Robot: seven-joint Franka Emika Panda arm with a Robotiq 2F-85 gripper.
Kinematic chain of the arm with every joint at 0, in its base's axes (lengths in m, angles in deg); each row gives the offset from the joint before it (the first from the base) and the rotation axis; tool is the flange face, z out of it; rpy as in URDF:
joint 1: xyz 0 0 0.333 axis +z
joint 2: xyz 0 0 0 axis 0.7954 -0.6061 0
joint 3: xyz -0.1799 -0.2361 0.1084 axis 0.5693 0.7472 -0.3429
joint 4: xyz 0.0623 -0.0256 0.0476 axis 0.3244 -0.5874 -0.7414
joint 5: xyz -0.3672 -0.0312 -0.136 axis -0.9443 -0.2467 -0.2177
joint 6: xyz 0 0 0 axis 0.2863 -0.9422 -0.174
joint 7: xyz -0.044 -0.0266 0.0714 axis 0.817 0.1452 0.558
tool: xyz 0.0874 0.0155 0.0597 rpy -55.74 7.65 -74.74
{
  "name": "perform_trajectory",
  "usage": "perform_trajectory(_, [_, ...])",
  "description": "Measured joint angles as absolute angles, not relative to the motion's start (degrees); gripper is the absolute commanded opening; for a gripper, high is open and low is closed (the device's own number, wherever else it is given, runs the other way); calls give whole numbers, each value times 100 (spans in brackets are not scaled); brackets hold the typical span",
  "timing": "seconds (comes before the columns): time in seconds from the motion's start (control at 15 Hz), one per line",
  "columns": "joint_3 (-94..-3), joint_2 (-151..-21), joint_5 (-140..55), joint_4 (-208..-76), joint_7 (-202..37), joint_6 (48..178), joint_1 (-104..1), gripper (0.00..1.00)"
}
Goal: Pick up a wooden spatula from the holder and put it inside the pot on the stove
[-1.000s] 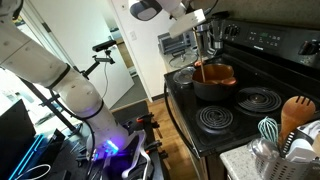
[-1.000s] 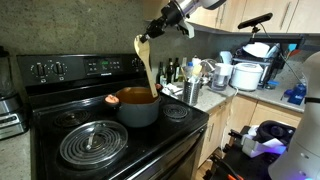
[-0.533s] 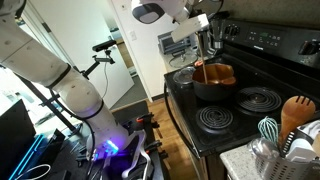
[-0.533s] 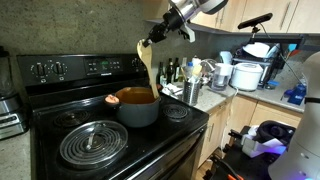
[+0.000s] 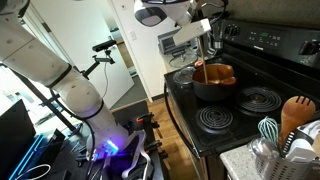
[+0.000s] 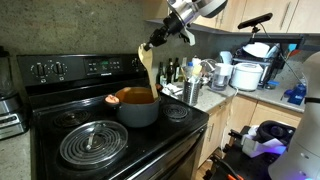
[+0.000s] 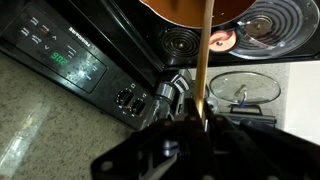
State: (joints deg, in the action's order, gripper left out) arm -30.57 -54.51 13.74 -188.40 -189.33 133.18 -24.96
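The wooden spatula's lower end (image 6: 155, 96) is inside the pot's rim, so the robot's gripper should go on toward the pot's orange inside (image 5: 219, 76) before it lets go of the spatula there.
My gripper (image 6: 156, 41) is shut on the blade of the wooden spatula (image 6: 148, 68) and holds it above the pot (image 6: 137, 106). The pale thin handle hangs down with its tip at the pot's orange inside, near the rim. In an exterior view the spatula (image 5: 205, 55) hangs from the gripper (image 5: 206, 35) over the pot (image 5: 215, 80). In the wrist view the handle (image 7: 204, 60) runs up from my jaws (image 7: 197, 122) to the orange pot (image 7: 190, 8). The holder (image 6: 191, 92) stands on the counter beside the black stove (image 6: 100, 135).
A brown wooden spoon (image 5: 296, 117) and a teal whisk (image 5: 268, 129) stick out of the holder in an exterior view. Coil burners (image 6: 92, 143) lie in front of the pot. A rice cooker (image 6: 245, 75) and bottles (image 6: 172, 72) crowd the counter. A glass lid (image 7: 246, 88) lies by the stove.
The gripper has shifted slightly down and toward the counter with the spatula. The handle tip stays at the pot's rim.
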Motion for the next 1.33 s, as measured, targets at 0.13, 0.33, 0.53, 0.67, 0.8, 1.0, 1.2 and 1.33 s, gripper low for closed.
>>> perform_trajectory(0.13, [-3006,-5527,1374,-18840,-18933,13318,-2497,2])
perform_trajectory(0.33, [-2948,-5665,1374,-18840,-18933,13322,-2501,2])
perform_trajectory(0.53, [-2937,-5765,1374,-18840,-18933,13337,-2502,2])
perform_trajectory(0.67, [-2937,-5801,1374,-18840,-18933,13346,-2502,2])
perform_trajectory(0.8, [-2937,-5818,1374,-18840,-18933,13352,-2502,2])
perform_trajectory(1.0, [-2937,-5828,1374,-18838,-18933,13364,-2502,2])
perform_trajectory(1.2, [-2937,-5829,1374,-18837,-18933,13377,-2502,2])
perform_trajectory(1.33, [-2937,-5829,1374,-18837,-18933,13389,-2502,2])
